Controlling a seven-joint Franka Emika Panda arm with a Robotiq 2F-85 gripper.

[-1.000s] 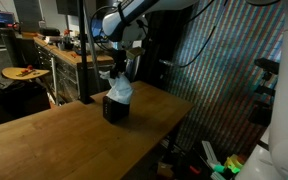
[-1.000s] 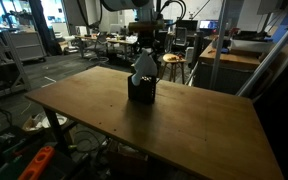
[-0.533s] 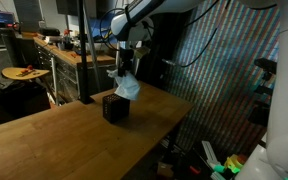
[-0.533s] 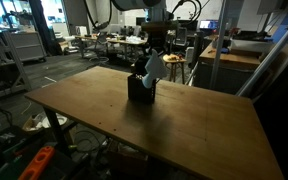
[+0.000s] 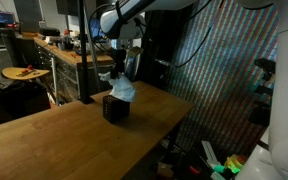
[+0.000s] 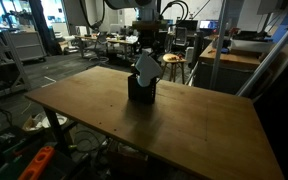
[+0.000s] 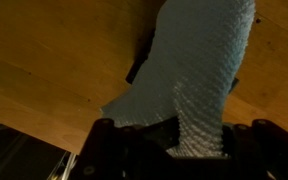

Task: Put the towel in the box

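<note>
The towel's lower part [image 5: 127, 94] is hanging past the box's rim at an angle. Next, I turn my gripper straight and center it over the box's opening [image 5: 111, 97] before I lower it.
A pale blue-white towel [image 5: 122, 88] hangs from my gripper [image 5: 117, 73] over a small dark box [image 5: 114, 108] on the wooden table [image 5: 54, 140]. Both exterior views show it; the towel [image 6: 147, 67] hangs with its lower end at the top of the box [image 6: 140, 91]. My gripper [image 6: 146, 50] is shut on the towel's top. In the wrist view the towel [image 7: 199, 80] fills the middle and hides most of the box [image 7: 134, 70]; the gripper [image 7: 174, 140] fingers clamp the cloth.
The box stands near the table's far edge. Benches and shelves [image 5: 44, 50] and a post [image 5: 85, 50] stand behind the table. Chairs and desks [image 6: 174, 65] lie beyond it. A metallic curtain [image 5: 224, 70] hangs at one side.
The gripper with the towel swung aside half a second ago, then came back over the box, with the towel's lower end at the box's top.
</note>
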